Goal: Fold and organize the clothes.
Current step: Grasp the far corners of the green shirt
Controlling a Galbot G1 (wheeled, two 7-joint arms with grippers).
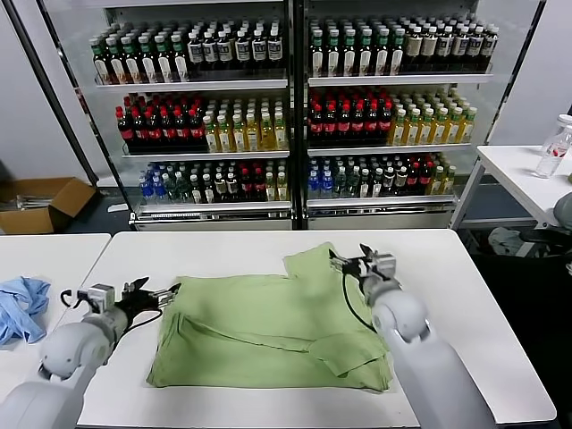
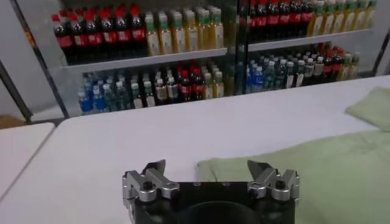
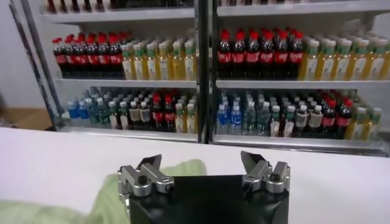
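The sleeve (image 1: pixel 307 263) sticks out clear of the shirt's far edge beside my open right gripper, so I should keep lowering toward its tip (image 1: pixel 323 249) until the fingers straddle it.
The clothes, one light green shirt (image 1: pixel 268 326), lie folded and flat in the middle of the white table (image 1: pixel 465 295). One sleeve sticks out at the far right corner. My left gripper (image 1: pixel 170 290) hovers open at the shirt's left edge, with nothing between its fingers. In the left wrist view, that gripper (image 2: pixel 207 167) stands just above the table, with the shirt (image 2: pixel 317 176) ahead of it. My right gripper (image 1: pixel 350 257) is open and empty at the shirt's far right corner, beside the sleeve. The right wrist view shows that gripper (image 3: pixel 200 159) over the table, the shirt's edge (image 3: pixel 183 169) under one finger.
A light blue garment (image 1: pixel 20 304) lies on a separate table at the left. Behind the table stands a glass-door drinks cooler (image 1: pixel 286 116). A cardboard box (image 1: pixel 45 201) is on the floor at the left. At the right, a side table (image 1: pixel 523 174) carries a bottle (image 1: pixel 554 147).
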